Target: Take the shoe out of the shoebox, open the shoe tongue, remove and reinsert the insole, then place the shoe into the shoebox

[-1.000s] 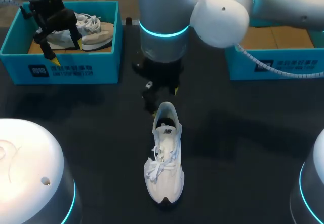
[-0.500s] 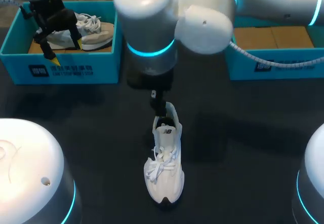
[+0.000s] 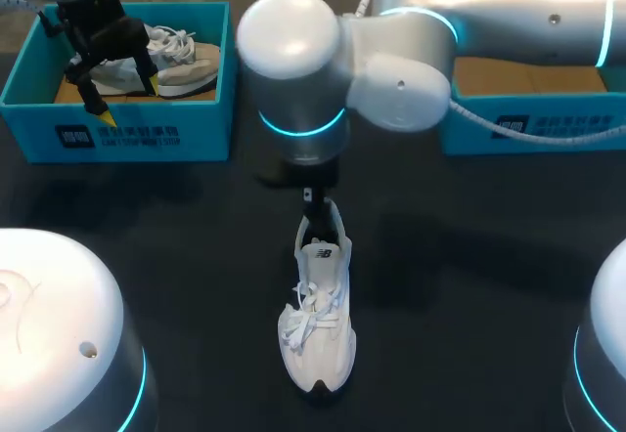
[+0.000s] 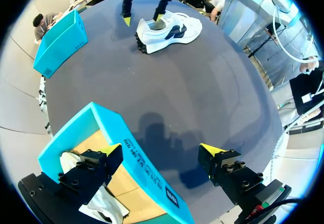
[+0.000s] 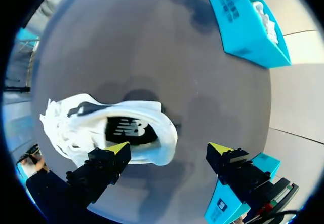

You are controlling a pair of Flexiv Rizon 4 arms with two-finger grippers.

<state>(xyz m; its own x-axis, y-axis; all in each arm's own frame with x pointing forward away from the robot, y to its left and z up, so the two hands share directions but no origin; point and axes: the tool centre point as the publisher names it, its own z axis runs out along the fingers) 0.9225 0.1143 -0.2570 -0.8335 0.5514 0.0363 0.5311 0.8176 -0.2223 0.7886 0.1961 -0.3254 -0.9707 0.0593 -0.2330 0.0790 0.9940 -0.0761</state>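
I expect the black insole [image 5: 129, 127] to stay in place and move along with the shoe when I carry the shoe, because the insole lies flat within the white shoe's opening [image 5: 134, 134].
A white shoe [image 3: 318, 305] lies on the dark table, toe toward the near edge; it also shows in the right wrist view [image 5: 116, 127] and far ahead in the left wrist view [image 4: 169, 29]. My right gripper [image 5: 169, 148] stands open right above its heel, one finger [image 5: 109, 160] over the shoe's mouth and the other beside the heel over bare table. From above only one of its fingers [image 3: 311, 207] shows, at the heel collar. My left gripper [image 4: 161, 150] hangs open over the left teal shoebox [image 3: 117, 129], straddling its front wall [image 4: 131, 168].
The left shoebox holds a second, beige-and-white shoe [image 3: 181, 56]. Another teal shoebox [image 3: 528, 124] stands at the back right under my right arm. Two white domes [image 3: 59, 334] rise at the near corners.
My right arm has swung and lowered, bringing its open gripper from behind the shoe down onto the heel collar. The left arm and the shoe have stayed put.
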